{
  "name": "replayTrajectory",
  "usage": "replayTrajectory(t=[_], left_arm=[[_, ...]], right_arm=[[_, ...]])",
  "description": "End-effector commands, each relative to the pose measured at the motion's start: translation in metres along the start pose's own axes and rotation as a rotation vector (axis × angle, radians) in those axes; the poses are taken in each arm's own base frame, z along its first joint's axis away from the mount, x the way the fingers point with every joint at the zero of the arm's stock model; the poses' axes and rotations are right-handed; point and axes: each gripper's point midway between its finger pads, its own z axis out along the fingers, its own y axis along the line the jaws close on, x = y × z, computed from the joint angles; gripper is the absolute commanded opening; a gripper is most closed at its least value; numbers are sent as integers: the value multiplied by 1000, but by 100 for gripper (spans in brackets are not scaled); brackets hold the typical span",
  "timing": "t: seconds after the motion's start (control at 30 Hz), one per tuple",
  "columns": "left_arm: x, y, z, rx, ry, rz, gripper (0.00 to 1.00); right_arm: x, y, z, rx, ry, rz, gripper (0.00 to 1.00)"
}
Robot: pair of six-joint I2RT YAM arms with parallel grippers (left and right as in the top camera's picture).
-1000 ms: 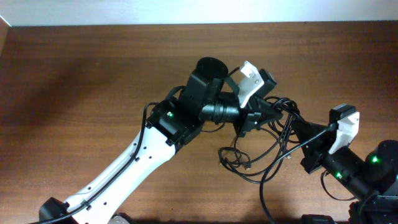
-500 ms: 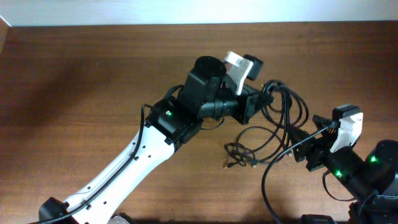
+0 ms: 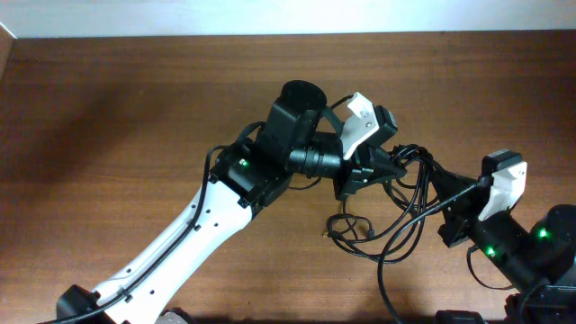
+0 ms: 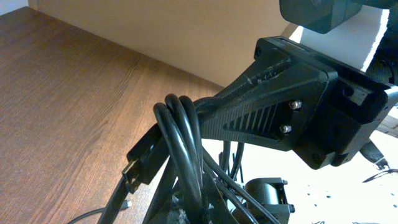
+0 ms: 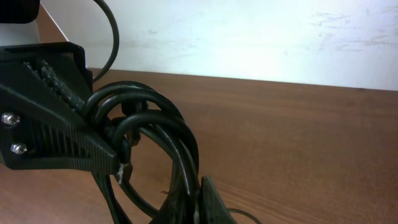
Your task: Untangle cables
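The cable loops are bunched up where my two grippers meet, so next my left gripper moves back and opens first. Then my right gripper should lift the cables high.
The cables are thin black cords bunched between my two grippers, with loose loops and a small tangle hanging above the wooden table. My left gripper is shut on a bundle of cable loops held above the table. My right gripper is shut on the same cables from the right, close to the left gripper's fingers. In the right wrist view the left gripper's finger sits against the loops.
The left arm crosses the table from the lower left. The right arm's base is at the lower right. A pale wall edge runs along the table's far side.
The left gripper swung up and back, then returned down and right towards the right gripper. The cable loops drew together again between both grippers, and the loose tail swung above the table.
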Motion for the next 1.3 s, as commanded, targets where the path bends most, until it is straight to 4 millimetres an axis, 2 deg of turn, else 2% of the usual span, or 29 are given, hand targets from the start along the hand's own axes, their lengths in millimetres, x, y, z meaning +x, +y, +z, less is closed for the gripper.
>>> replayTrajectory(t=[0.0, 0.07, 0.13, 0.17, 0.27, 0.37, 0.4, 0.47, 0.57, 0.63, 0.73, 0.8, 0.87, 0.9, 1.0, 1.03, 1.07, 1.13, 1.2, 1.23, 1.27], left_arm=[[-5, -6, -1, 17, -10, 30, 0], [-6, 10, -2, -79, -17, -30, 0], [-8, 41, -7, -258, -53, -197, 0], [-8, 50, -10, -307, -69, -251, 0], [-6, 60, -13, -369, -81, -307, 0], [-1, 61, -14, -381, -64, -327, 0], [0, 65, -16, -401, -68, -339, 0], [-1, 73, -22, -426, -91, -397, 0], [-2, 77, -26, -436, -97, -404, 0], [-2, 77, -26, -436, -97, -404, 0], [-2, 78, -27, -445, -99, -404, 0], [-2, 79, -27, -450, -101, -403, 0], [-2, 68, -22, -382, -77, -368, 0], [-1, 61, -19, -338, -57, -312, 0], [1, 34, -12, -181, -8, -139, 0], [2, 24, -11, -124, 6, -89, 0], [4, 16, -9, -82, 15, -64, 0], [7, 7, -3, -55, 31, -28, 0], [10, -9, 9, -13, 48, 19, 0], [11, -13, 11, -4, 49, 25, 0], [11, -13, 11, -3, 49, 25, 0]], right_arm=[[2, -7, -1, 41, 6, 16, 4], [6, -7, -1, 43, 20, 23, 4], [10, -7, -1, 43, 37, 32, 4], [14, -8, -1, 45, 52, 41, 4], [20, -13, -2, 80, 73, 59, 4], [20, -13, -2, 80, 74, 60, 4], [24, -18, -2, 109, 84, 112, 4], [38, -40, -8, 250, 123, 220, 4], [46, -57, -14, 368, 123, 344, 4], [46, -58, -15, 373, 120, 350, 4], [53, -62, -18, 419, 119, 478, 4], [54, -63, -19, 426, 123, 481, 5], [51, -64, -18, 423, 123, 410, 76], [47, -65, -17, 419, 111, 380, 84], [29, -65, -15, 401, 54, 307, 90], [22, -53, -10, 319, 49, 225, 91], [16, -31, -4, 186, 48, 132, 91], [10, -4, -1, 21, 37, -6, 91], [9, 2, -1, -15, 33, -52, 86], [9, 2, -1, -16, 32, -53, 72], [9, 2, -1, -15, 32, -53, 53]])
